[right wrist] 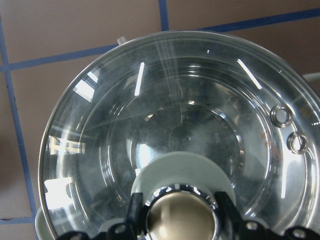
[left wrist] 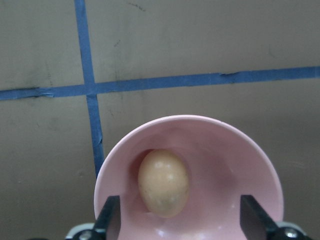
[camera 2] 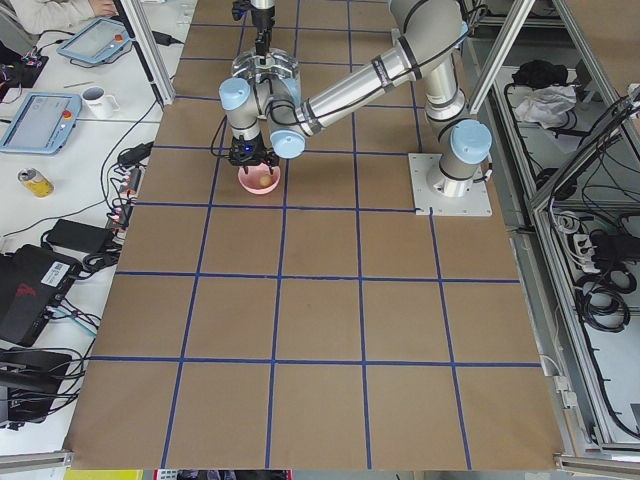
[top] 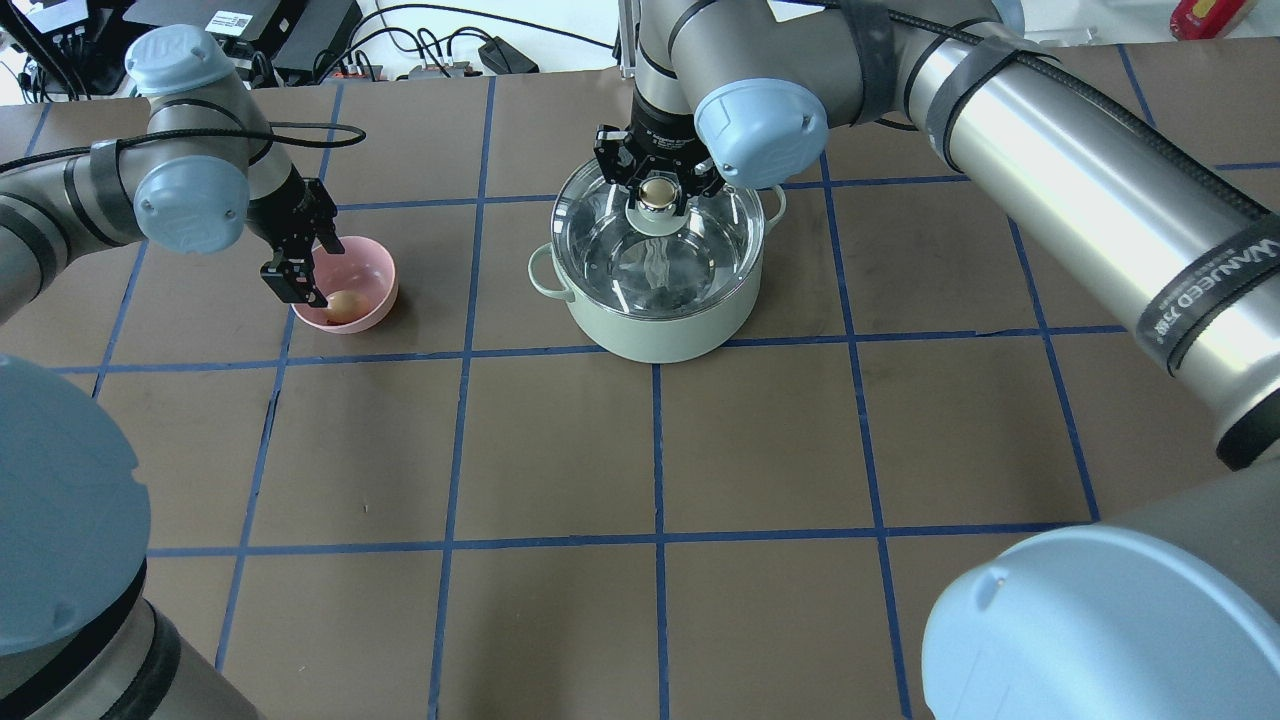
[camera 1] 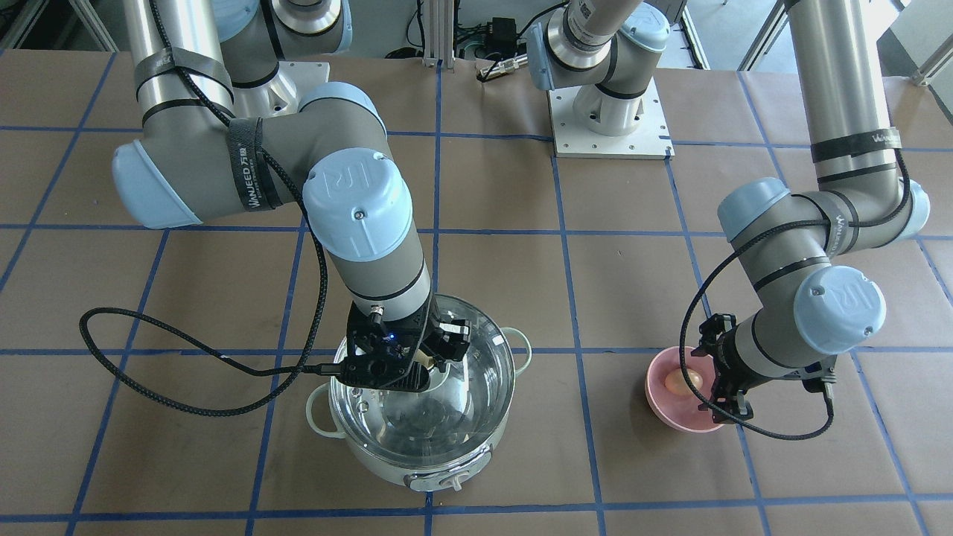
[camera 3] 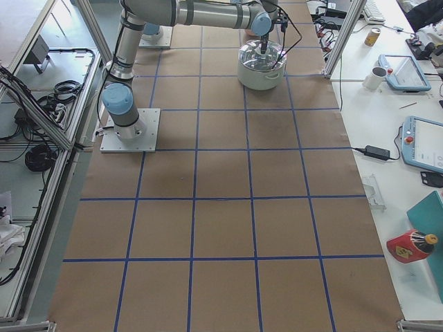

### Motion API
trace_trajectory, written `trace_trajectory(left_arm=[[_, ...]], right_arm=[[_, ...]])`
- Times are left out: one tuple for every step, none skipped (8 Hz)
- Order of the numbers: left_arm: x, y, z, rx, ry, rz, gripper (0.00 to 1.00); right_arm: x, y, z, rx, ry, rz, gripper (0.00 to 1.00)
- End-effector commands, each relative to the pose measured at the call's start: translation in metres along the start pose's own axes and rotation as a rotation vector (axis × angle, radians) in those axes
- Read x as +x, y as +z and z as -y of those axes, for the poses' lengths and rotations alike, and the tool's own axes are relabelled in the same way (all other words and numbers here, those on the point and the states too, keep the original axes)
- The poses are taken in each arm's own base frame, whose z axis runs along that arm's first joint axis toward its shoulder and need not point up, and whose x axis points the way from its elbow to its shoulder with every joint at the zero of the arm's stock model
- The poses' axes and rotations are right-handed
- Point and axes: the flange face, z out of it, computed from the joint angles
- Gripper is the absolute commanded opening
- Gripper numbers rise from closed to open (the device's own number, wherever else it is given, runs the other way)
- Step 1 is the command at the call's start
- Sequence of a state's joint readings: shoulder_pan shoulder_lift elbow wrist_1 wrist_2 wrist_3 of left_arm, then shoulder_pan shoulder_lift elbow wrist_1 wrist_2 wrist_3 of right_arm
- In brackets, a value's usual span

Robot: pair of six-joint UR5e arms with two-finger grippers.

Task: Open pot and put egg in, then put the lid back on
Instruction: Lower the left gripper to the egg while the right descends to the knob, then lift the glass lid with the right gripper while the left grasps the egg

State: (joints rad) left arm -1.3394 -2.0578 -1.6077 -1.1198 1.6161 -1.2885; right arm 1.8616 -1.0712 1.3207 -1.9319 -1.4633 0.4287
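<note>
My gripper will set the tan egg [camera 1: 677,383] down inside the pot, and the egg will then roll aside toward the pot's side because it has smooth, rounded sides [left wrist: 180,184].
The pale mint-green pot [top: 655,335] stands at the table's middle with the clear glass lid [top: 610,240] over it. I cannot tell whether the lid rests on the rim or is just raised. My right gripper [top: 656,190] is shut on the lid's beige knob [right wrist: 182,220], with a finger tight against each side. The tan egg [left wrist: 163,182] lies in a pink bowl [left wrist: 250,160]. My left gripper [top: 315,275] hangs open over the bowl, its fingers [left wrist: 110,220] apart on either side of the egg and not touching it.
The pot's front knob [camera 1: 456,480] faces away from the robot. The pink bowl [top: 375,265] sits about one grid square to the pot's left in the overhead view. The right arm's black cable [camera 1: 149,372] loops over the table beside the pot.
</note>
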Motion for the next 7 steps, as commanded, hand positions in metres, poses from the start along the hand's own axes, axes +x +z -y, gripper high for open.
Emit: trace_trajectory(left_arm=[[0.0, 0.024, -0.001, -0.013, -0.005, 0.03, 0.86], [0.0, 0.031, -0.002, -0.015, -0.006, 0.033, 0.86], [0.001, 0.034, -0.002, -0.014, -0.005, 0.03, 0.86], [0.0, 0.037, -0.003, -0.022, -0.005, 0.025, 0.86], [0.0, 0.043, -0.005, -0.035, -0.006, 0.018, 0.86], [0.001, 0.045, -0.006, -0.034, -0.004, 0.012, 0.86], [0.001, 0.048, -0.005, -0.035, -0.006, 0.013, 0.86]], right_arm=[[0.002, -0.035, -0.014, -0.016, -0.033, 0.003, 0.0], [0.012, -0.057, -0.022, -0.035, -0.063, -0.006, 0.0], [0.03, -0.077, -0.023, -0.046, -0.071, -0.015, 0.0], [0.062, -0.093, -0.014, -0.07, -0.068, -0.023, 0.0], [0.095, -0.108, -0.01, -0.095, -0.08, -0.031, 0.0], [0.117, -0.115, -0.008, -0.119, -0.101, -0.049, 0.0], [0.136, -0.117, -0.001, -0.129, -0.131, -0.055, 0.0]])
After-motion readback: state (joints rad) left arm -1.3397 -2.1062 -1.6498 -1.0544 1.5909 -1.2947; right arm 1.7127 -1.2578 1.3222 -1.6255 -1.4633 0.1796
